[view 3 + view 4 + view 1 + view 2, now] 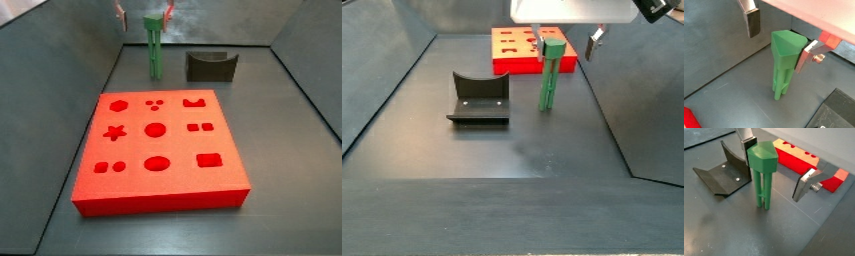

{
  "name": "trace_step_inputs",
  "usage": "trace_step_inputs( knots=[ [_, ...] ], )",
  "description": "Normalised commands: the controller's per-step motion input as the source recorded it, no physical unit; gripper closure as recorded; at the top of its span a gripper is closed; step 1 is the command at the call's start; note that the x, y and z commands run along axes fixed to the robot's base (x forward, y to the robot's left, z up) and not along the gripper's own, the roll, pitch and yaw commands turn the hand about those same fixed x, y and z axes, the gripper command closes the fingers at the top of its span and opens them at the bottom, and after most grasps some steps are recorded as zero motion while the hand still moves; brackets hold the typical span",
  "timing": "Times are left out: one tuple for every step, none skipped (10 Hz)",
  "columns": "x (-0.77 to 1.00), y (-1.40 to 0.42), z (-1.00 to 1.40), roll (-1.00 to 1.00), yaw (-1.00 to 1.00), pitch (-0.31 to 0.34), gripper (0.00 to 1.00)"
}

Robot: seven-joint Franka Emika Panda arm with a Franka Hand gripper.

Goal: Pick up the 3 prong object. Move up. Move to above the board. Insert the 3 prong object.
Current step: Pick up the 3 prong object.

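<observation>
The 3 prong object (155,50) will go partway in when I insert it, and its head will stay above the board, because small round holes (155,104) are grouped like the object's prongs.
The 3 prong object (763,170) is a tall green peg standing upright on its prongs on the grey floor, and it also shows in a side view (552,75). My gripper (777,165) is open, with one finger on each side of the peg's blocky head (785,45). The silver fingers (807,56) have dark pads, and nothing is clamped between them. The board (160,150), a flat red slab with shaped recesses, lies apart from the peg and shows beyond it in a wrist view (797,159).
A dark grey U-notched block (478,98) sits on the floor beside the peg, between it and a side wall (724,173). Grey walls (80,50) enclose the floor.
</observation>
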Motion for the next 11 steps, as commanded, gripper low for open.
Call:
trace_step_inputs(
  knots=[
    [0.0, 0.0, -0.04, 0.0, 0.0, 0.0, 0.0],
    [0.07, 0.0, -0.09, 0.0, 0.0, 0.0, 0.0],
    [0.18, -0.03, -0.08, 0.0, -0.06, 0.0, 0.0],
    [0.18, -0.03, -0.08, 0.0, 0.0, 0.0, 0.0],
    [0.13, 0.0, -0.14, 0.0, 0.15, 0.0, 0.0],
    [0.06, 0.0, -0.13, 0.0, 0.14, 0.0, 0.0],
    [0.0, 0.0, -0.06, -0.01, 0.02, 0.0, 0.0],
    [0.0, 0.0, 0.0, 0.0, 0.0, 0.0, 1.0],
    [0.0, 0.0, 0.0, 0.0, 0.0, 0.0, 1.0],
    [0.0, 0.0, 0.0, 0.0, 0.0, 0.0, 1.0],
    [0.0, 0.0, 0.0, 0.0, 0.0, 0.0, 1.0]
  ],
)
